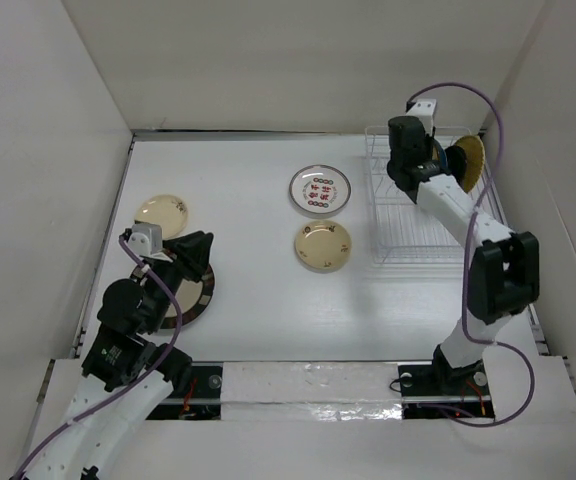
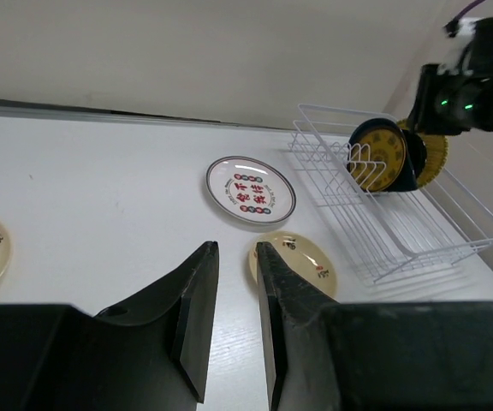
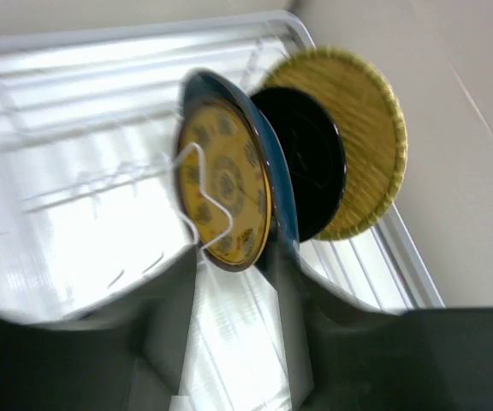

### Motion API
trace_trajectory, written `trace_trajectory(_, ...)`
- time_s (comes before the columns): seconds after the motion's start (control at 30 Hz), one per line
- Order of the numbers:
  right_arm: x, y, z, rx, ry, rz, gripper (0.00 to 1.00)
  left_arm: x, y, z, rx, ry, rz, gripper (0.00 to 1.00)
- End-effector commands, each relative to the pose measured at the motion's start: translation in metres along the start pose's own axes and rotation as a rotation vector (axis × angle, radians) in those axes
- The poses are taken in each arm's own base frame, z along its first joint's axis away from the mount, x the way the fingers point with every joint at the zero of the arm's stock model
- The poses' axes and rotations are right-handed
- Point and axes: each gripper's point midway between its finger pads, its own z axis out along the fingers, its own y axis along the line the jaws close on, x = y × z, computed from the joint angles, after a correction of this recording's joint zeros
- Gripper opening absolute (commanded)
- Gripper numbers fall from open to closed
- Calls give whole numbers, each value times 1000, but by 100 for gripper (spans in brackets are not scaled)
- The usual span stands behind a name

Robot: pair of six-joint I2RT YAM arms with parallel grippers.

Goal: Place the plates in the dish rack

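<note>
The cream plate [image 1: 323,245] nearest the dish rack is lying flat, so next my left gripper lifts its rim [image 1: 298,244] and passes the plate to my right gripper to put in the rack.
The dish rack [image 1: 408,235] stands at the right. In it stand on edge a yellow patterned plate [image 3: 225,184], a blue one [image 3: 279,184], a glossy black one [image 3: 311,163] and a woven yellow one [image 3: 362,128]. My right gripper [image 3: 234,274] is open, with its fingers on either side of the lower rims of the yellow patterned and blue plates. My left gripper [image 2: 234,248] is narrowly open and empty, above a large dark-rimmed plate [image 1: 190,305]. On the table lie a cream plate [image 1: 161,211], a white plate with red-green marks [image 1: 320,189] and another cream plate [image 1: 323,245].
White walls close in the table at the back and on both sides. The right arm [image 1: 488,260] stretches diagonally over the rack. The near half of the rack [image 2: 418,231] holds only tines.
</note>
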Motion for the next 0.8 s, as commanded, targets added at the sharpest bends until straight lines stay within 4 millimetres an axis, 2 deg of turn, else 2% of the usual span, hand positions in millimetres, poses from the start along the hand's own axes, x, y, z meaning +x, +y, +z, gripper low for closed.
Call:
trace_trajectory(0.0, -49, 14, -58, -261, -109, 248, 33, 1, -6, 9, 22, 11, -8, 22)
trace_trajectory(0.03, -34, 27, -67, -317, -92, 253, 22, 6, -6, 11, 22, 29, -6, 22)
trace_trajectory(0.1, -36, 54, -102, -477, -120, 287, 0, 19, -4, 20, 6, 86, 1, 16)
trace_trajectory(0.13, -20, 70, -112, -542, -95, 282, 0, 25, -2, 23, -3, 108, 0, 13)
trace_trajectory(0.17, -17, 78, -122, -577, -97, 299, 0, 27, -2, 26, -11, 127, 0, 9)
trace_trajectory(0.2, -17, 82, -134, -617, -105, 317, 0, 42, 0, 33, -25, 184, -1, 0)
trace_trajectory(0.23, -13, 91, -145, -663, -101, 336, 0, 49, 0, 37, -26, 215, -1, 0)
trace_trajectory(0.27, 3, 106, -161, -738, -85, 325, 0, 52, -2, 41, -19, 239, -5, 0)
trace_trajectory(0.3, 3, 111, -171, -773, -97, 348, 0, 69, -4, 50, -13, 308, -7, 0)
trace_trajectory(0.33, 1, 110, -183, -808, -106, 386, 0, 80, -13, 52, 39, 358, -21, 0)
trace_trajectory(0.37, -2, 119, -201, -879, -129, 407, 0, 82, -18, 58, 51, 380, -32, 0)
trace_trajectory(0.4, 17, 123, -206, -899, -107, 393, 0, 99, -17, 66, 47, 446, -42, 0)
trace_trajectory(0.43, 20, 124, -213, -921, -106, 412, 0, 106, -22, 69, 57, 477, -70, 0)
trace_trajectory(0.47, 14, 121, -224, -956, -136, 440, 0, 107, -24, 75, 56, 487, -86, 0)
trace_trajectory(0.5, 29, 125, -232, -978, -122, 420, 0, 118, -24, 84, 47, 518, -102, 0)
trace_trajectory(0.53, 33, 125, -238, -990, -126, 422, 0, 121, -26, 89, 51, 529, -119, 0)
trace_trajectory(0.57, 28, 120, -246, -1006, -152, 445, 0, 122, -29, 95, 42, 537, -156, 0)
trace_trajectory(0.6, 32, 122, -255, -1031, -158, 440, 0, 135, -27, 106, 26, 561, -171, 16)
trace_trajectory(0.63, 41, 120, -254, -1029, -156, 427, 0, 141, -28, 111, 23, 580, -190, 23)
trace_trajectory(0.67, 41, 118, -259, -1040, -167, 430, 1, 159, -29, 118, 6, 626, -227, 34)
trace_trajectory(0.77, 42, 110, -265, -1065, -181, 464, 4, 179, -31, 132, -8, 665, -290, 43)
